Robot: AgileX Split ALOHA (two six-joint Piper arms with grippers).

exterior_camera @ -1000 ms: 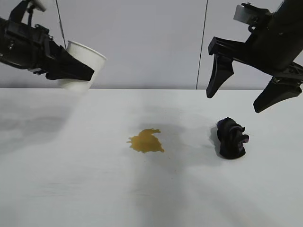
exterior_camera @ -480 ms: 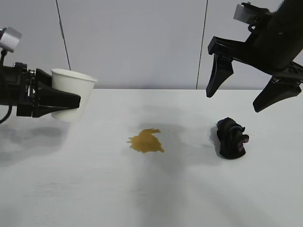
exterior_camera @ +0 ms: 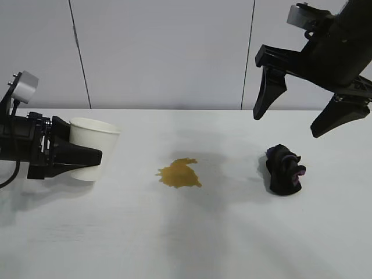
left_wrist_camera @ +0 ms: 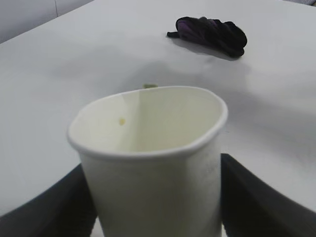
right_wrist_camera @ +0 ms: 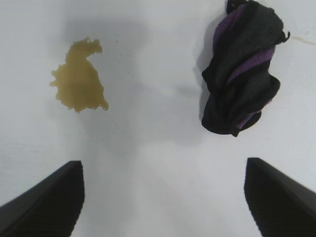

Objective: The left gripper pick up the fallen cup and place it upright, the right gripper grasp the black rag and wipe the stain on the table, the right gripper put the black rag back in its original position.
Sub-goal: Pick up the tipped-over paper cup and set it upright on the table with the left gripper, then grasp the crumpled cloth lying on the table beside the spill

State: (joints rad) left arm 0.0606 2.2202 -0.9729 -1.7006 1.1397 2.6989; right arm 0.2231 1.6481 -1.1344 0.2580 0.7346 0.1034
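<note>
I see rounded, beaded edges point(right_wrist_camera: 104, 105) that suggest wet liquid, so I expect the yellowish-brown stain point(exterior_camera: 179, 174) to smear into thin pale streaks when I wipe it with the black rag.
My left gripper point(exterior_camera: 87, 156) is shut on the white paper cup point(exterior_camera: 93, 148) and holds it tilted, its rim leaning to the right, low at the table point(exterior_camera: 186, 244)'s left side. In the left wrist view the cup point(left_wrist_camera: 148, 163) sits between the two black fingers point(left_wrist_camera: 252, 197). The yellowish-brown stain point(exterior_camera: 179, 173) lies mid-table, and shows in the right wrist view point(right_wrist_camera: 79, 79). The black rag point(exterior_camera: 283, 170) with purple streaks lies right of it, also in the right wrist view point(right_wrist_camera: 242, 74). My right gripper point(exterior_camera: 288, 125) hangs open, high above the rag.
A grey panelled wall point(exterior_camera: 174, 52) stands behind the table's far edge. The rag also shows far off in the left wrist view point(left_wrist_camera: 210, 33).
My left gripper has brought the cup down from a raised, tilted pose to a less tilted one, low near the table at the left. The right arm has not moved.
</note>
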